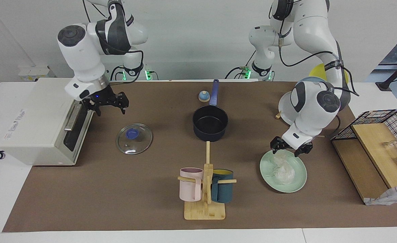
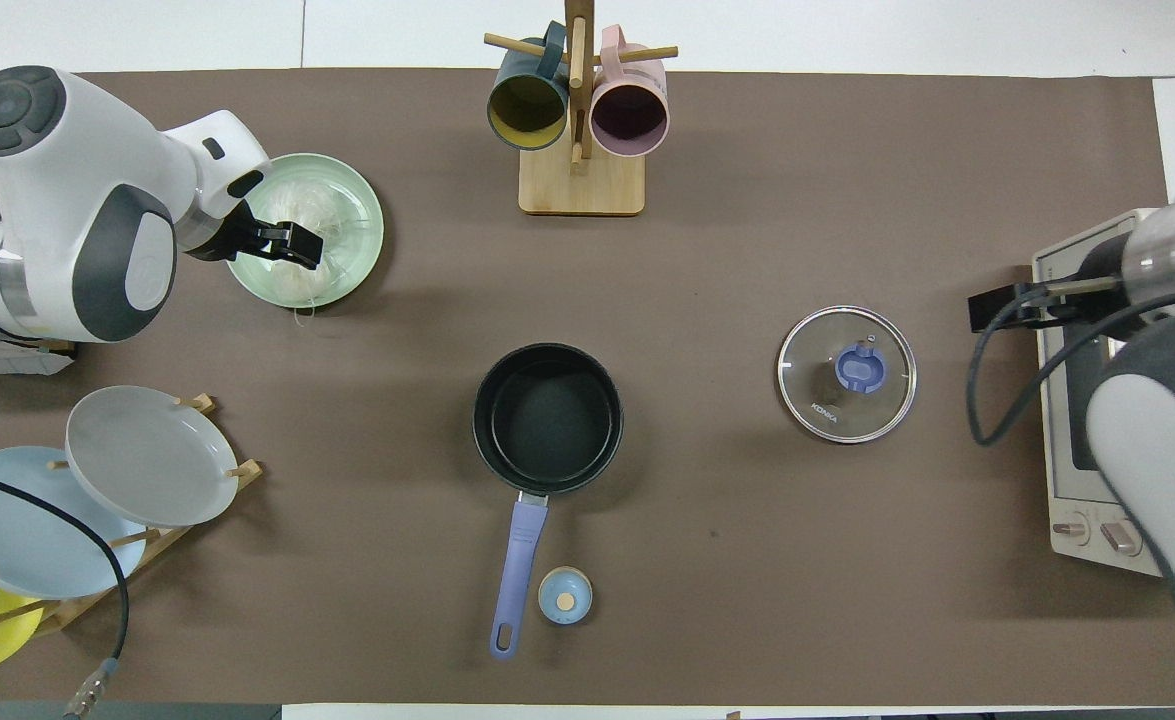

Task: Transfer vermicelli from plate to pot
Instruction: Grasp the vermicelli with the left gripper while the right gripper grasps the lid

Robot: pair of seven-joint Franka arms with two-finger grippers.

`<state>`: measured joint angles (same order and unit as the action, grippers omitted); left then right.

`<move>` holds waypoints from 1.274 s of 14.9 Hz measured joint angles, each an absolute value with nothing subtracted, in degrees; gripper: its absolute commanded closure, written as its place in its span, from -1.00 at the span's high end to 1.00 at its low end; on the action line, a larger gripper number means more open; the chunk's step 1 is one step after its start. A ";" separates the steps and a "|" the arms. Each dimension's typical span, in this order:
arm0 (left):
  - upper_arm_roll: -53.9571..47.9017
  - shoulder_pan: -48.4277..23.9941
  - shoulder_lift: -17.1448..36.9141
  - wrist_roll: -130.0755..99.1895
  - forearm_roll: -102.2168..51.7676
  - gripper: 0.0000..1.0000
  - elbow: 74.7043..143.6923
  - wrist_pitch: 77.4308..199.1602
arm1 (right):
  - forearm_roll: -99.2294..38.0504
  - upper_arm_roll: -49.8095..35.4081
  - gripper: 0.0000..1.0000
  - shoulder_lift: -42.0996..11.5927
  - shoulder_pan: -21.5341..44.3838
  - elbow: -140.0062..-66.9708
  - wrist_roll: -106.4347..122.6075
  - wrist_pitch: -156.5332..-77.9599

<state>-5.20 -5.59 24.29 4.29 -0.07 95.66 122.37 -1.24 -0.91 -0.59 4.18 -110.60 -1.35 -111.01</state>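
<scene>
The robot's left gripper hangs open just above the vermicelli (image 1: pixel 285 172), which lies free on the mint-green plate. It should keep going down until its fingers are around the vermicelli strands (image 1: pixel 284 160), and then close.
The vermicelli (image 1: pixel 282 170) lies in two whitish clumps on the mint-green plate (image 1: pixel 299 184), toward the left arm's end of the table. It also shows in the overhead view (image 2: pixel 322 212), on the plate (image 2: pixel 365 190). My left gripper (image 1: pixel 290 149) is open and hangs low over the edge of the plate nearer the robots, just above the nearer clump; I cannot tell whether it touches. It shows in the overhead view too (image 2: pixel 292 245). The dark pot (image 1: pixel 210 123) with its blue handle stands empty mid-table (image 2: pixel 547 418). My right gripper (image 1: pixel 107 104) is open and empty in the air in front of the toaster oven.
A glass lid (image 1: pixel 134 138) lies on the mat in front of the toaster oven (image 1: pixel 43 121). A mug rack (image 1: pixel 205 189) stands farther from the robots than the pot. A dish rack with plates (image 2: pixel 147 455), a small blue knob (image 2: pixel 564 595) and a wire basket (image 1: pixel 380 125) are also in view.
</scene>
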 measured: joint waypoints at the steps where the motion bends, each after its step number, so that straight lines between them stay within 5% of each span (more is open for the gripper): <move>1: -5.20 -5.60 25.16 4.49 0.19 1.00 95.65 123.28 | -1.83 -0.90 1.00 -2.04 4.39 -111.49 -1.55 -113.72; 6: -5.17 -5.61 27.87 4.84 3.27 1.00 95.49 127.00 | -2.21 -0.89 1.00 -5.56 8.01 -120.50 -2.06 -128.84; 7: -5.17 -5.61 28.22 4.93 3.33 0.79 95.49 127.64 | -2.21 -0.91 1.00 -5.59 9.00 -121.79 -2.21 -129.91; 10: -5.17 -5.61 28.84 5.07 3.37 -0.99 95.47 128.47 | -2.21 -0.86 1.00 -5.53 9.88 -123.55 -1.36 -130.44; 15: -5.14 -5.55 28.90 5.09 3.18 -1.00 94.69 127.68 | -2.21 -0.33 1.00 -5.53 8.62 -124.44 2.49 -130.77; 19: -5.11 -5.52 29.18 5.04 -1.84 -1.00 84.71 113.95 | -2.21 -0.23 1.00 -5.53 8.21 -124.80 4.18 -130.89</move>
<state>-5.11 -5.52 29.18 5.04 -1.84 84.71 113.95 -2.21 -0.23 -5.53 8.21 -124.80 4.18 -130.89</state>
